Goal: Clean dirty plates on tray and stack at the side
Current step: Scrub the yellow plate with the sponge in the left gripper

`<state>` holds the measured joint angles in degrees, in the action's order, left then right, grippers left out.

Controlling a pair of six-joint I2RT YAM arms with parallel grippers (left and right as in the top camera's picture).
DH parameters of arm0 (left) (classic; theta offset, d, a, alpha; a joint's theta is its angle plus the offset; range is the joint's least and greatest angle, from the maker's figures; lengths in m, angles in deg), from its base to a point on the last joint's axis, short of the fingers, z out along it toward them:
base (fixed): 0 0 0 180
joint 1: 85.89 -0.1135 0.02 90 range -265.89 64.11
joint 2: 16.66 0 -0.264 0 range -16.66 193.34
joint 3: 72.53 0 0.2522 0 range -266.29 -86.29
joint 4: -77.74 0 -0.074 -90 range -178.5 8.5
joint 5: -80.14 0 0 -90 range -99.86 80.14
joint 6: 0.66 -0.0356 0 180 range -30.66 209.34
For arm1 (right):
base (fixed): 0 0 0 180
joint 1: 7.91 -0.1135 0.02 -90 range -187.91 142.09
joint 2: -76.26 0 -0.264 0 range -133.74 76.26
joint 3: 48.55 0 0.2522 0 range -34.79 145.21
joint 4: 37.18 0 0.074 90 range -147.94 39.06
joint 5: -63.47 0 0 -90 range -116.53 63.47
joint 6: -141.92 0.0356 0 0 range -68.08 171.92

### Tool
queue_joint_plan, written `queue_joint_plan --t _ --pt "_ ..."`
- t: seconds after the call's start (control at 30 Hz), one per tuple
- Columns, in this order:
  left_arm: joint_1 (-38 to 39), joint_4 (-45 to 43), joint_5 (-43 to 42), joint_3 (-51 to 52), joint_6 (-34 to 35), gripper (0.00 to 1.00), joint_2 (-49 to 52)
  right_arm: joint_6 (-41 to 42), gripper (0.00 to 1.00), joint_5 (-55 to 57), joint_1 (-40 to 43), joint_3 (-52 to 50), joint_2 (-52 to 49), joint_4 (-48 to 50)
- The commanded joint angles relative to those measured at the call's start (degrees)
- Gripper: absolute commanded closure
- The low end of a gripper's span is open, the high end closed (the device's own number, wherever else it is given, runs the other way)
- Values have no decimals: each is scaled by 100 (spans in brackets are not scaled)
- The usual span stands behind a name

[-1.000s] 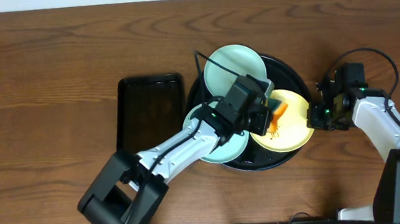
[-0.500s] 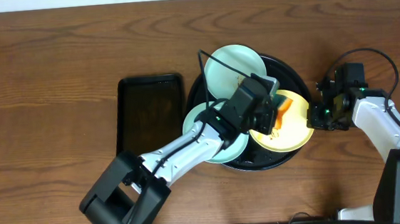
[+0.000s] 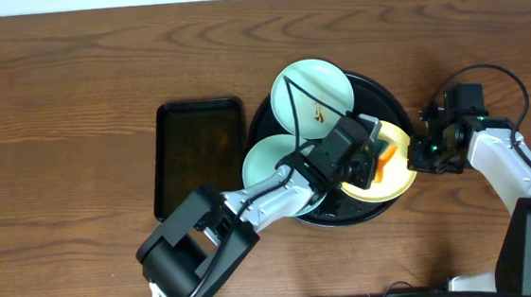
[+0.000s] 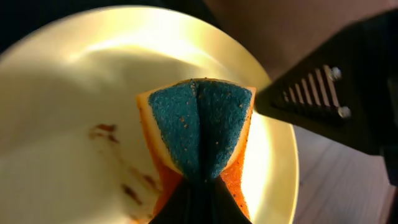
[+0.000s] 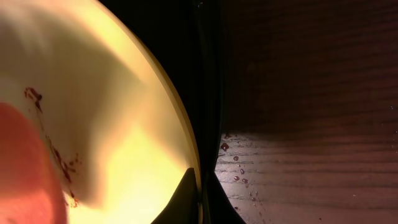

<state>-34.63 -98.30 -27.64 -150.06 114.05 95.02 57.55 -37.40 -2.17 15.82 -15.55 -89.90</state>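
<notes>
My left gripper has the orange sponge next to brown smears on the yellow plate (image 4: 132, 193), so it should wipe the sponge back over that streak (image 4: 107, 132) before it leaves this plate.
The round black tray (image 3: 390, 96) holds three plates. The yellow plate (image 3: 403, 181) lies at the tray's right, with brown smears (image 4: 106, 132). My left gripper (image 3: 378, 161) is shut on an orange sponge with a blue-green scouring face (image 4: 198, 127), pressed on the yellow plate. My right gripper (image 3: 422, 155) is shut on the yellow plate's right rim (image 5: 186, 134). One mint plate (image 3: 322, 82) with a small brown smear lies at the tray's back. The other mint plate (image 3: 266, 158) lies at the left, partly under my left arm.
A rectangular black tray (image 3: 199, 149) lies left of the round tray. Small dark droplets (image 5: 233, 171) spot the wooden table just right of the round tray's rim.
My left gripper has moved right across the yellow plate with the sponge, toward its right rim. The right gripper has stayed on the rim.
</notes>
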Motion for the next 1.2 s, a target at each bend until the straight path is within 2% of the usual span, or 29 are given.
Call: queue_joint_plan --t 0.0,0.13,0.33,0.53,0.63,0.9,1.03,1.17 --pt "133 -33 42 -136 50 92 278 -9 99 -57 -52 17 -2 -13" --pt "144 72 107 -136 44 93 503 -9 99 -57 -52 17 -2 -33" --pt "-52 240 1193 -164 -417 93 455 -11 99 -57 -52 17 -2 -90" --pt "-402 334 1202 -195 -446 93 339 -11 99 -57 -52 17 -2 -116" --pt "-402 555 951 -195 -435 92 334 -11 99 -57 -52 17 -2 -116" --pt "-92 1578 -640 -195 -343 93 116 -11 99 -55 -52 17 -2 -109" --pt "-11 1956 -732 -195 -326 93 -133 -11 99 -55 -52 17 -2 -109" --pt "81 1967 -734 -195 -297 92 -210 -11 99 -57 -52 17 -2 -105"
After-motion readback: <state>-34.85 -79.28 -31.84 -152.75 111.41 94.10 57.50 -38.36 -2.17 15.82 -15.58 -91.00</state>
